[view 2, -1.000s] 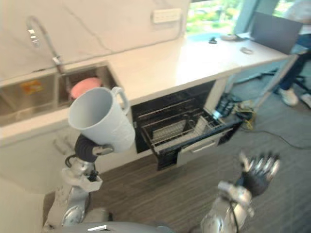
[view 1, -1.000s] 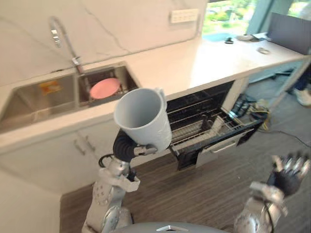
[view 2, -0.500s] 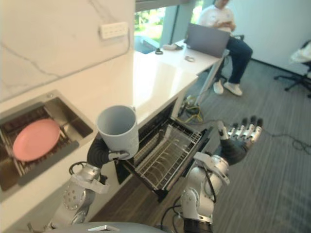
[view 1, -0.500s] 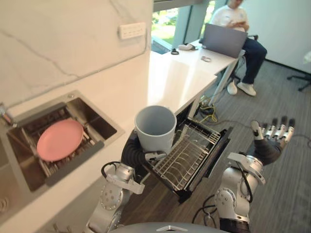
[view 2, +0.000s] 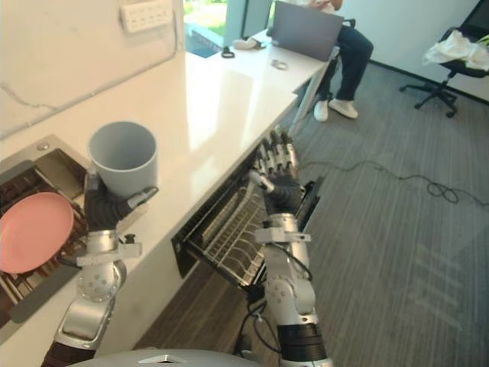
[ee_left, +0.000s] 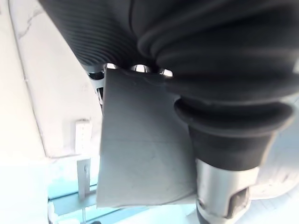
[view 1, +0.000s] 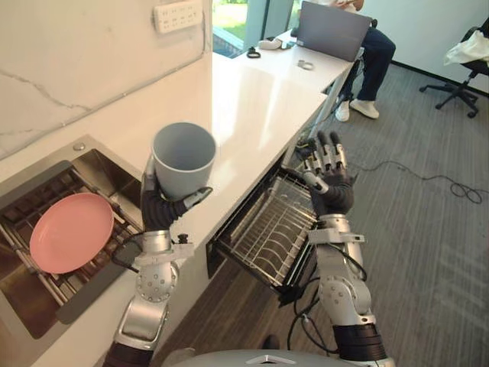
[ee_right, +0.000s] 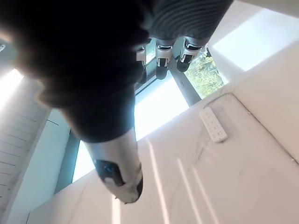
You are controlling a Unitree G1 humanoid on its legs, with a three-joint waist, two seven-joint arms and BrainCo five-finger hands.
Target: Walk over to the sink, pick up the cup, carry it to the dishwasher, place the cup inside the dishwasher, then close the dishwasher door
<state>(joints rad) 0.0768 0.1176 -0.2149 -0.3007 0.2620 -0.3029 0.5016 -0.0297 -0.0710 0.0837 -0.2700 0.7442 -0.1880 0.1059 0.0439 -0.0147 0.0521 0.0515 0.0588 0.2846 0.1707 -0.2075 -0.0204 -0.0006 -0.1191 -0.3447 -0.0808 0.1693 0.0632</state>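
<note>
The grey cup's opening (view 1: pixel 184 147) shows plain grey sides deep down inside, so I expect the grey cup to be empty when I tip it toward the dishwasher.
A pale grey cup (view 1: pixel 183 160) stands upright in my left hand (view 1: pixel 162 208), held above the front edge of the white counter (view 1: pixel 252 107) just right of the sink (view 1: pixel 92 172). In the left wrist view the cup (ee_left: pixel 140 144) lies against the palm with the thumb (ee_left: pixel 224 196) curled round it. My right hand (view 1: pixel 330 180) is raised, fingers straight and spread, above the open dishwasher door. The dishwasher (view 1: pixel 267 233) gapes under the counter, its wire rack (view 1: pixel 271 229) pulled out with nothing visible in it.
A pink plate (view 1: pixel 70 232) lies in the sink. A wall socket (view 1: pixel 177 15) sits above the counter. At the counter's far end a person (view 1: pixel 367 46) sits behind a laptop (view 1: pixel 332 29). An office chair (view 1: pixel 466 61) stands far right on grey carpet.
The camera has swung right along the counter. The cup has stayed in my left hand. My right hand has come in from the right and now hovers over the dishwasher rack.
</note>
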